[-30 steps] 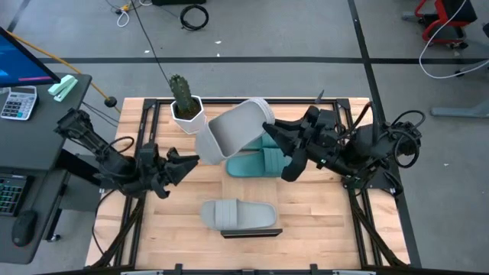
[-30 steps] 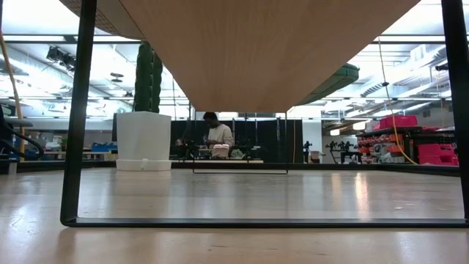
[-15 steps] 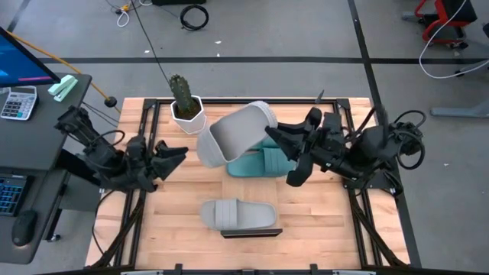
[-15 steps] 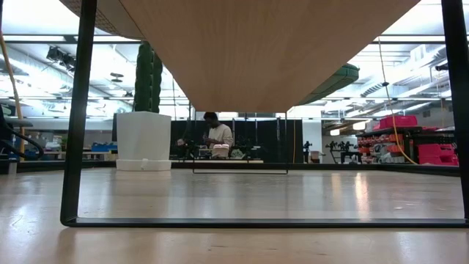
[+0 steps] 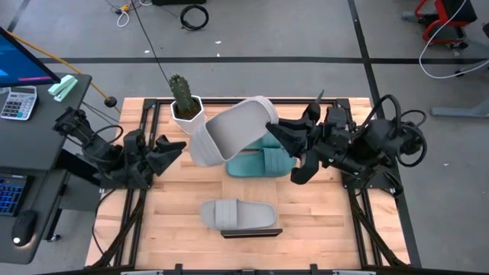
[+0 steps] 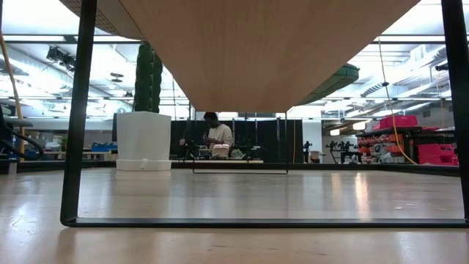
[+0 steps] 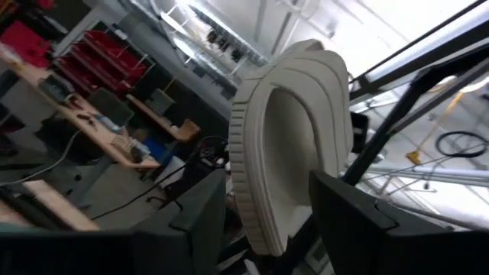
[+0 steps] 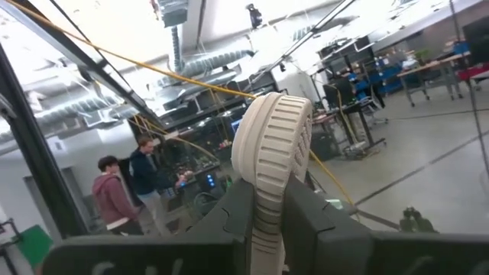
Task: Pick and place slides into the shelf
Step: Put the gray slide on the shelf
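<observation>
My left gripper should take the slanted grey slide by its toe end [image 5: 200, 149] and set it level on the shelf, as my right gripper holds its heel [image 5: 263, 111].
A light grey slide [image 5: 233, 134] hangs tilted above the table's middle, with my right gripper [image 5: 273, 131] shut on its right end. My left gripper [image 5: 174, 147] stands open to the left of the slide and apart from it. In the left wrist view the slide [image 7: 294, 145] shows beyond the spread fingers. A second grey slide [image 5: 238, 215] lies flat on the shelf [image 5: 252, 232] near the front. Teal slides [image 5: 260, 162] lie flat just below the lifted one. The low view shows the shelf's underside [image 6: 249, 51]. My right gripper pinches the grey slide's ribbed pale edge [image 8: 269, 164] at its right end between the two fingers. The fingers come from the table's right, about level. The slide is lifted clear and tilted, and its free end [image 5: 200, 145] reaches left toward the pot.
A cactus in a white pot [image 5: 184, 107] stands at the table's far left, close to the lifted slide's free end. A desk with a calculator [image 5: 19, 101] lies left of the table. People [image 8: 114, 198] stand in the room beyond.
My left gripper has drawn back toward the table's left edge, away from the grey slide's left end, which it was at a second ago. The slide stays lifted in my right gripper and has shifted slightly toward the far edge.
</observation>
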`<move>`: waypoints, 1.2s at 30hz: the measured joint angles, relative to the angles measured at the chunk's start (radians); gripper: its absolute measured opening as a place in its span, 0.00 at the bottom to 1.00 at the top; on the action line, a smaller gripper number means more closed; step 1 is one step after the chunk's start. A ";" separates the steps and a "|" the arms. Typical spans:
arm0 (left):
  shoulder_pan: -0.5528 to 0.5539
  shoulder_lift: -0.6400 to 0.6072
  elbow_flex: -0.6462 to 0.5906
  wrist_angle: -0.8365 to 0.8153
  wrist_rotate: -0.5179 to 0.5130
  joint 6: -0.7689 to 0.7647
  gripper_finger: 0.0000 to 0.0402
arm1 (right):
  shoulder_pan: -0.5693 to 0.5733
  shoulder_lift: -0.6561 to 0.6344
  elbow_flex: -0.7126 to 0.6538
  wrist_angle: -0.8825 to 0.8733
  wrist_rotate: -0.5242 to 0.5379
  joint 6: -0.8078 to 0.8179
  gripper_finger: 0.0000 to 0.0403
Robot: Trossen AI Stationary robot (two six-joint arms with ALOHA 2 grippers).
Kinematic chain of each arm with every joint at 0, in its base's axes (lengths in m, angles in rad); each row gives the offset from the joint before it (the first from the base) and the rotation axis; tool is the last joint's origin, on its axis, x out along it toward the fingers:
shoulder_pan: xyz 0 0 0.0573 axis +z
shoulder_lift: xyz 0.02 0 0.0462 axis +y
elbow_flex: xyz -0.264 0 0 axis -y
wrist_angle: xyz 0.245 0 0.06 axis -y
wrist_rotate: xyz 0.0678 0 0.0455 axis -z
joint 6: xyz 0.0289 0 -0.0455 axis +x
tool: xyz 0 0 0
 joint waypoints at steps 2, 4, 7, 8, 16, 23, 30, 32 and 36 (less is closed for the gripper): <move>0.013 0.000 0.000 0.010 0.028 0.000 0.49 | -0.010 0.001 0.000 0.007 -0.024 0.004 0.11; 0.025 0.000 0.000 0.014 0.053 -0.007 0.51 | -0.020 0.001 0.000 0.011 -0.047 0.017 0.11; 0.041 0.001 0.000 0.014 0.074 -0.027 0.53 | -0.032 0.001 0.000 0.010 -0.073 0.030 0.11; 0.045 0.001 0.000 0.014 0.085 -0.027 0.54 | -0.034 0.001 0.000 0.010 -0.077 0.030 0.11; 0.082 0.022 0.000 0.015 0.171 -0.061 0.54 | -0.068 0.005 0.000 0.015 -0.128 0.049 0.11; 0.124 0.060 0.000 0.021 0.174 -0.083 0.47 | -0.106 0.024 -0.001 0.011 -0.195 0.084 0.11; 0.129 0.060 0.000 0.028 0.174 -0.052 0.30 | -0.110 0.026 -0.001 0.011 -0.214 0.089 0.11; 0.127 0.060 0.000 0.033 0.171 -0.030 0.23 | -0.110 0.026 -0.001 0.007 -0.213 0.090 0.11; 0.127 0.060 0.000 0.043 0.172 0.004 0.11 | -0.109 0.026 -0.001 0.004 -0.215 0.090 0.14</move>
